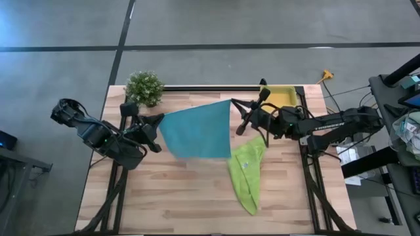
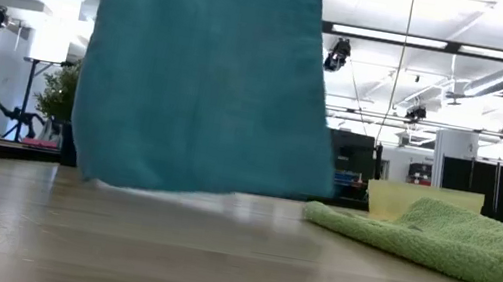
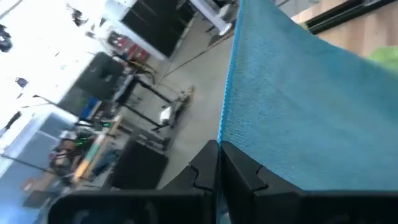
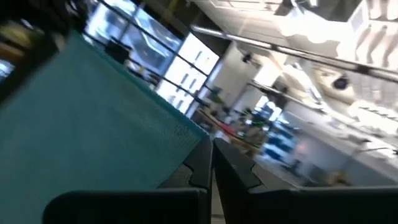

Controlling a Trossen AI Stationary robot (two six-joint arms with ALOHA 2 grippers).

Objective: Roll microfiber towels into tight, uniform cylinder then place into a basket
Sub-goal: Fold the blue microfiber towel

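My right gripper needs to take a new hold after I lower the towel to the near wood (image 1: 180, 190), because it now pinches only the turquoise towel's corner tip (image 4: 198, 130).
The turquoise-blue towel (image 1: 197, 131) hangs spread in the air over the table's far middle, held up by both grippers. My left gripper (image 1: 159, 119) is shut on its upper left corner, my right gripper (image 1: 233, 103) on its upper right corner. In the low view this towel (image 2: 206, 73) hangs as a flat sheet with its lower edge just clear of the tabletop. The lime-green towel (image 1: 246, 172) lies crumpled on the table toward the right near side. The yellow basket (image 1: 282, 97) stands at the far right, partly behind my right arm. My left gripper pinches the turquoise towel's upper corner (image 3: 231, 148) between its two shut fingers, coming roughly level from the table's left. The cloth hangs down from there, clear of the table. My right gripper pinches the towel's other upper corner (image 4: 194, 138) between its shut fingers, coming roughly level from the table's right. The top edge (image 1: 197, 109) runs nearly straight between the two grippers.
A small potted plant (image 1: 144, 87) stands at the table's far left corner. The green towel (image 2: 448, 243) lies in front of the basket (image 2: 404, 198) in the low view. Bare wood lies along the table's near edge and left side.
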